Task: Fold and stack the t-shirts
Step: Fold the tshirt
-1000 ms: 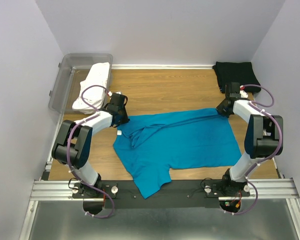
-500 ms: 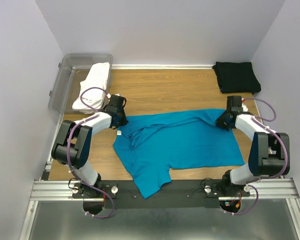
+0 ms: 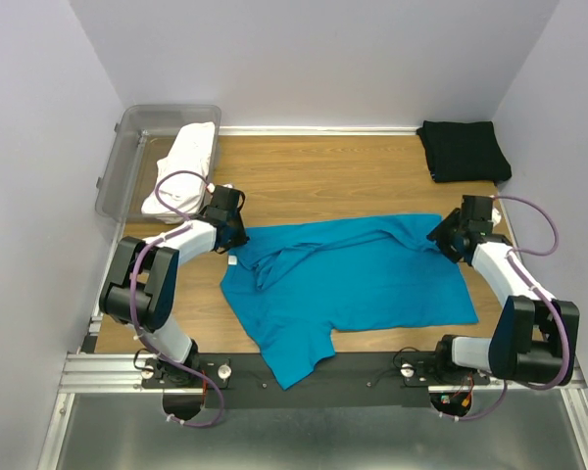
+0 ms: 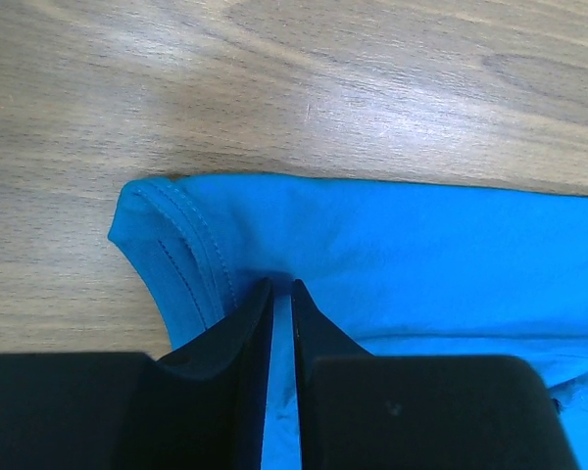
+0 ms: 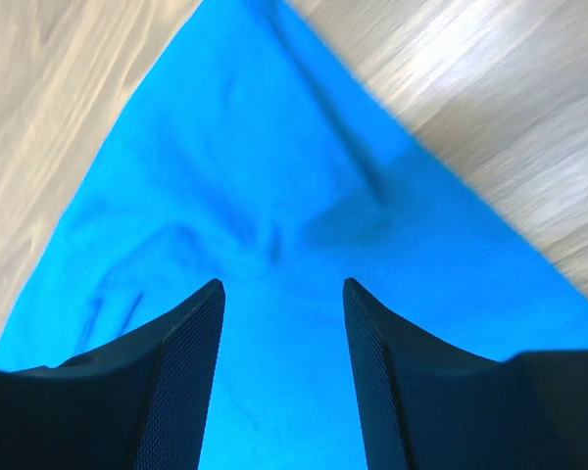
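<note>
My right gripper needs to pull the folded flap of the teal-blue t-shirt tight, because the flap is loose and creased near its corner. It should pinch that corner first.
The teal-blue t-shirt lies spread and partly creased across the middle of the wooden table. My left gripper is at its far left edge. In the left wrist view this gripper is shut on a fold of the teal-blue t-shirt beside a stitched hem. My right gripper hovers over the shirt's far right corner. In the right wrist view it stands open above the teal-blue t-shirt, holding nothing. The black t-shirt lies folded at the back right. The white t-shirt lies inside the tub.
A clear grey plastic tub stands at the back left, on the table's corner. White walls close in the table on three sides. Bare wood shows behind the teal shirt and along the right edge.
My right gripper moved nearer with the shirt's far right corner, then opened and let it go. The left gripper has stayed in place, still shut.
</note>
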